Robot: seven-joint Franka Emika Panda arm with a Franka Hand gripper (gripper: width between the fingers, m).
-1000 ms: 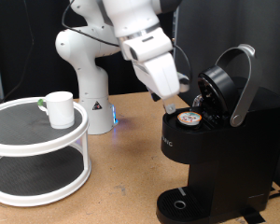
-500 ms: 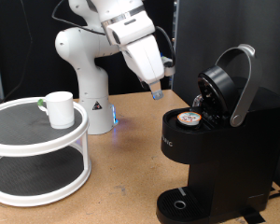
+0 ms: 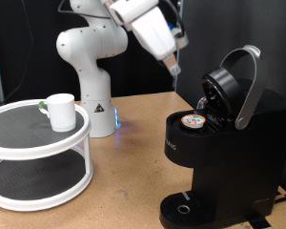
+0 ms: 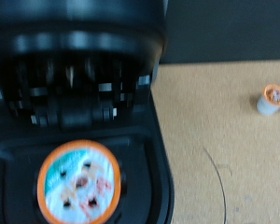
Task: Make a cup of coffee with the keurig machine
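The lid [image 3: 219,93] is leaning back and my gripper hangs in front of the open chamber. Next, I go up over the lid and come [image 3: 256,53] down behind the lid's raised edge.
The keurig machine [image 3: 219,157] stands at the exterior view's right with its lid [image 3: 240,81] swung up. A pod with an orange rim [image 3: 194,120] sits in the open chamber, and the wrist view looks down on the pod [image 4: 78,182]. My gripper [image 3: 172,69] hangs in the air above and to the left of the open chamber, apart from the machine, with nothing seen between its fingers. The fingers do not show in the wrist view. The white cup [image 3: 59,110] stands upright on a round white two-tier stand [image 3: 38,143] at the left.
The robot's white base [image 3: 91,86] stands behind the stand on the wooden table [image 3: 133,181]. A small orange-rimmed pod [image 4: 272,98] lies on the table beside the machine in the wrist view. The machine's drip tray [image 3: 186,208] holds nothing.
My gripper has risen from right beside the pod chamber and moved up and slightly left, away from the machine. The pod stays in the chamber. Cup and lid have not moved.
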